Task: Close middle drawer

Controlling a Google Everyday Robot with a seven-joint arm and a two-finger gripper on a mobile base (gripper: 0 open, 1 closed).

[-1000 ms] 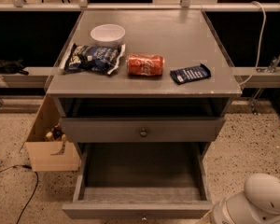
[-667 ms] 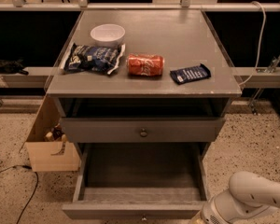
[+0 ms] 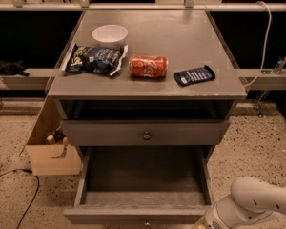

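My gripper should keep going along the front (image 3: pixel 176 216) until it can push the drawer, since the way from my arm to the middle drawer's knob (image 3: pixel 148 222) is clear.
The middle drawer (image 3: pixel 145 214) is pulled far out at the bottom of the view. Its deep box is open and empty, and its small round knob shows at the lower edge. Above it, the uppermost drawer (image 3: pixel 146 132), with the same knob, sits slightly out from the grey cabinet. The lowest drawer is hidden. My white arm (image 3: pixel 250 206) comes in at the lower right, its end close to the middle drawer's front right corner. My gripper lies past the bottom edge, out of view.
On the cabinet top (image 3: pixel 181 37) lie a white bowl (image 3: pixel 110 34), a dark chip bag (image 3: pixel 94 59), a red soda can (image 3: pixel 148 66) on its side and a dark blue snack bar (image 3: pixel 194 75). A cardboard box (image 3: pixel 50 149) stands on the floor at the left, with a cable by it.
My arm has moved left along the bottom edge, closer to the middle drawer's front right corner. The drawers and the things on top have not moved.
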